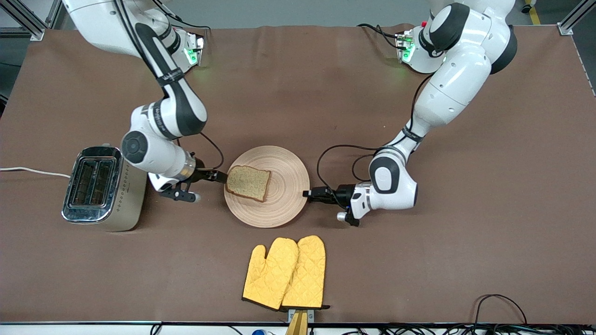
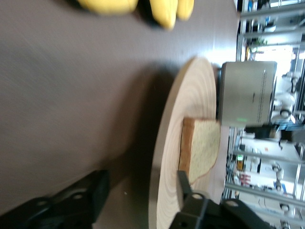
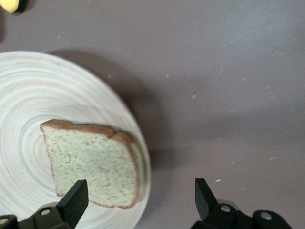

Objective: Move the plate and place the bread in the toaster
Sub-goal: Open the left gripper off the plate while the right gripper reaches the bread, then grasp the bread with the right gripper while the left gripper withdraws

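Note:
The bread slice (image 1: 248, 183) is lying flat and has a thick brown crust (image 3: 86, 128), so it should keep straight when the robot's right gripper carries it by one edge.
The round wooden plate (image 1: 288, 179) lies mid-table with the bread slice (image 1: 248, 183) on it, on the side toward the toaster. The cream and chrome toaster (image 1: 100, 186) stands at the right arm's end of the table. My left gripper (image 1: 306, 193) is open, low at the plate's rim on the side toward the left arm. In the left wrist view the rim (image 2: 164, 157) passes between its fingers (image 2: 185, 188). My right gripper (image 1: 222, 177) is open at the bread's edge. In the right wrist view the bread's corner (image 3: 93, 164) lies between its fingers (image 3: 76, 198).
A pair of yellow oven mitts (image 1: 285, 273) lies nearer to the front camera than the plate, close to the table's front edge. The toaster's white cord (image 1: 28, 171) runs off the table's end. Bare brown tabletop surrounds the plate.

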You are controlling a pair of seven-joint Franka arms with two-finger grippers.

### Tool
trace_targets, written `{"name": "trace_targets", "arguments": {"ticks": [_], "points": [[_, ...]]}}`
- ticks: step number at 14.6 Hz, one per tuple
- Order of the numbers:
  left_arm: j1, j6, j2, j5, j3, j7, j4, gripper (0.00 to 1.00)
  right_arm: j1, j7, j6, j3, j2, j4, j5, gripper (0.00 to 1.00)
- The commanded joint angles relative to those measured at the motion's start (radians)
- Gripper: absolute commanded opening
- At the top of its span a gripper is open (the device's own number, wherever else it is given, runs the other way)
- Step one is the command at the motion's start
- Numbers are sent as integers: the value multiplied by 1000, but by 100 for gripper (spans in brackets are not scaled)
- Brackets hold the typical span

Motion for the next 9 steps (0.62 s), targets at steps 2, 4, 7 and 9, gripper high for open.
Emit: {"name": "trace_targets", "arguments": {"ticks": [2, 4, 7, 9], "points": [[109, 4, -119, 3, 2, -112, -49, 100, 24, 28, 35, -8, 49, 3, 7, 84], [158, 2, -148, 38, 5, -122, -49, 100, 48, 28, 37, -8, 64, 4, 6, 75], [240, -28, -211, 122, 2, -167, -49, 100, 50, 30, 35, -10, 80, 7, 6, 61], [286, -120, -277, 232, 4, -249, -51, 100, 50, 30, 34, -10, 81, 9, 6, 56]]}}
